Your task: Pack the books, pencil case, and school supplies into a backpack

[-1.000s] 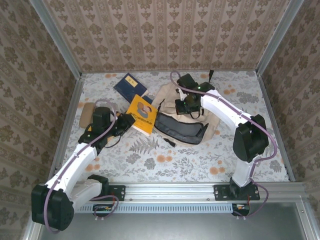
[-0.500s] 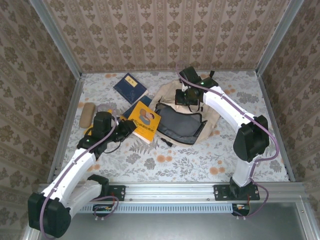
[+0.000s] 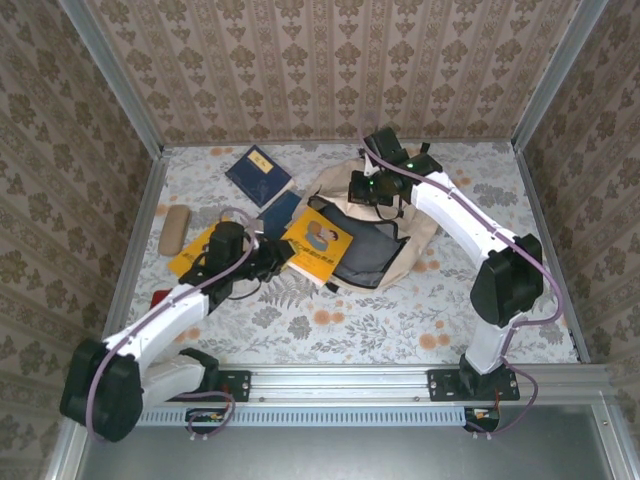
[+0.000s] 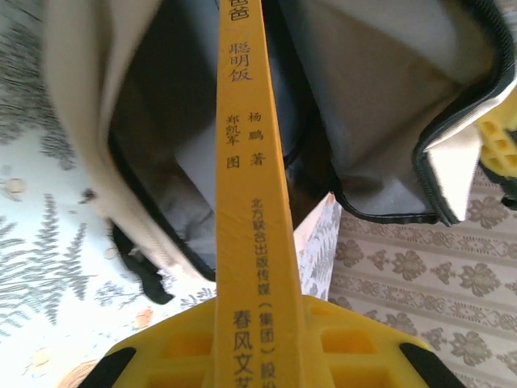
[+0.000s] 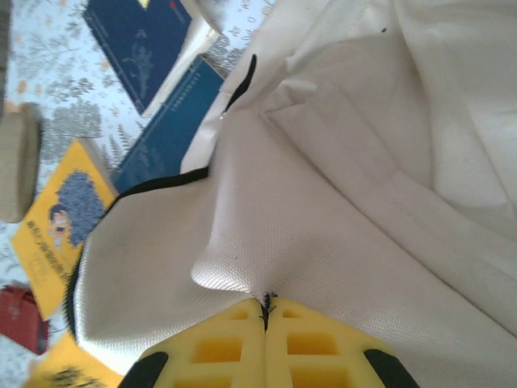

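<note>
My left gripper should keep pushing the book in, as the yellow book's spine points straight into the backpack's wide opening, until it sits deep inside, then let go.
My left gripper is shut on a yellow book and holds it tilted at the mouth of the beige backpack. In the left wrist view the book's spine runs up from between the fingers toward the dark lining. My right gripper is shut on a fold of the backpack's fabric at its far rim and holds the flap up. Two navy books lie to the left of the bag. A second yellow book and the tan pencil case lie at the left.
A small red object lies by the left wall, near the left arm. Patterned walls close in the table on three sides. Open floral tabletop stretches in front of the backpack and to its right.
My left arm has carried the yellow book rightward up to the backpack's opening. My right gripper has pulled the fabric back and the opening has widened.
</note>
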### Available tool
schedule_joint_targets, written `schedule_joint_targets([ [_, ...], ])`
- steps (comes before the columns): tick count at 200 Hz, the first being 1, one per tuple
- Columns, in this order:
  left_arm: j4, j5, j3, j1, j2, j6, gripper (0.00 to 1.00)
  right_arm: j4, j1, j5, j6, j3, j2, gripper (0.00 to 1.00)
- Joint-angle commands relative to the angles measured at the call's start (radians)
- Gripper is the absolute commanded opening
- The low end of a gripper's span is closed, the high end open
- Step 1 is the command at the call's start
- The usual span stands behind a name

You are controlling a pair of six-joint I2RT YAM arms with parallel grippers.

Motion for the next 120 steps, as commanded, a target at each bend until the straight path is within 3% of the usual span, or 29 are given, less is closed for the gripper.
schedule_joint_targets([
  [1,0.264,0.048,0.049,-0.040,0.066,-0.066,0.03,0.069,-0.001,-0.079,0.028,0.026,-0.068,0.00],
  [66,0.568,0.046,0.127,-0.114,0.295,-0.144,0.02,0.076,-0.009,-0.113,0.042,0.010,-0.104,0.00],
  [120,0.546,-0.032,0.237,-0.154,0.429,-0.073,0.01,0.088,-0.016,-0.127,0.053,-0.027,-0.129,0.00],
])
